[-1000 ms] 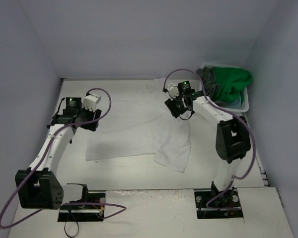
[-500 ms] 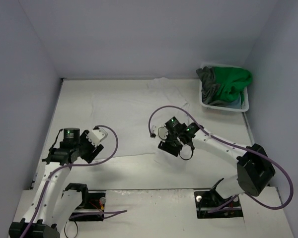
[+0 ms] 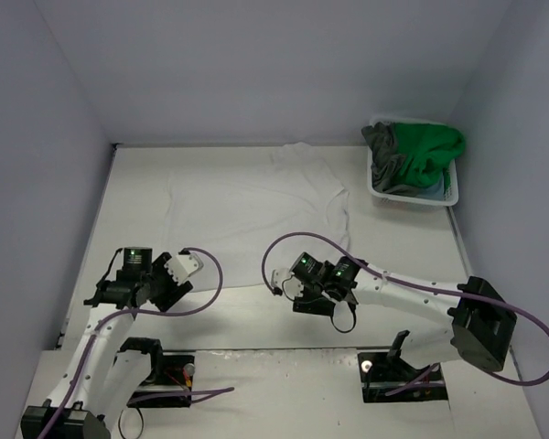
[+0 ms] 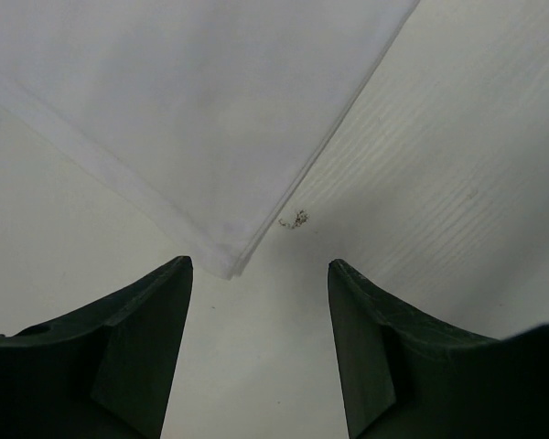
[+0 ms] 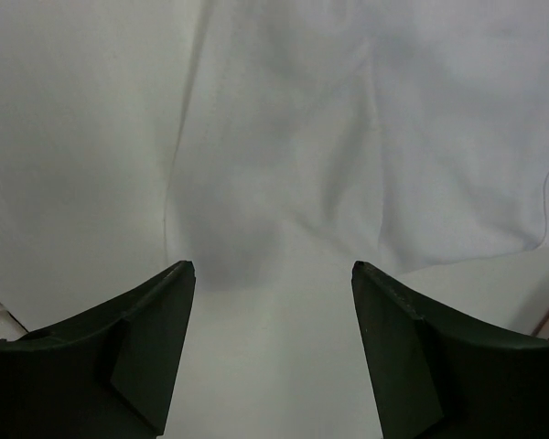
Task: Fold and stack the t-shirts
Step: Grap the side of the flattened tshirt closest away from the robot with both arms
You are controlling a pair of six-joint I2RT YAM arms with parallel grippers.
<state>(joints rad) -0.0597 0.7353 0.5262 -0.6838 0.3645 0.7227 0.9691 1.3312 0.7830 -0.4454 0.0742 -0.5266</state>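
Note:
The white t-shirt's near edge (image 5: 270, 283) is lying flat on the table just ahead of the right gripper's open fingers, so the robot should go on lowering them toward its corner (image 5: 204, 280) until they close on cloth.
A white t-shirt (image 3: 247, 219) lies spread flat on the table, a sleeve reaching toward the back. My left gripper (image 3: 167, 291) is open and empty at the shirt's near left corner. In the left wrist view (image 4: 256, 274) that corner (image 4: 229, 261) lies just ahead of the fingertips. My right gripper (image 3: 302, 297) is open and empty over the shirt's near right edge. In the right wrist view (image 5: 273, 270) white cloth (image 5: 284, 137) ends about level with the fingertips. A bright green shirt (image 3: 425, 146), a dark grey shirt (image 3: 382, 146) and a bit of light blue-grey cloth (image 3: 436, 190) lie in the basket.
The white plastic laundry basket (image 3: 450, 194) stands at the back right against the wall. Grey walls close in the table on the left, back and right. A small dark stain (image 4: 296, 219) marks the table beside the shirt's corner.
Both arms have pulled back from the middle of the table to its near edge. The white shirt still lies spread out flat.

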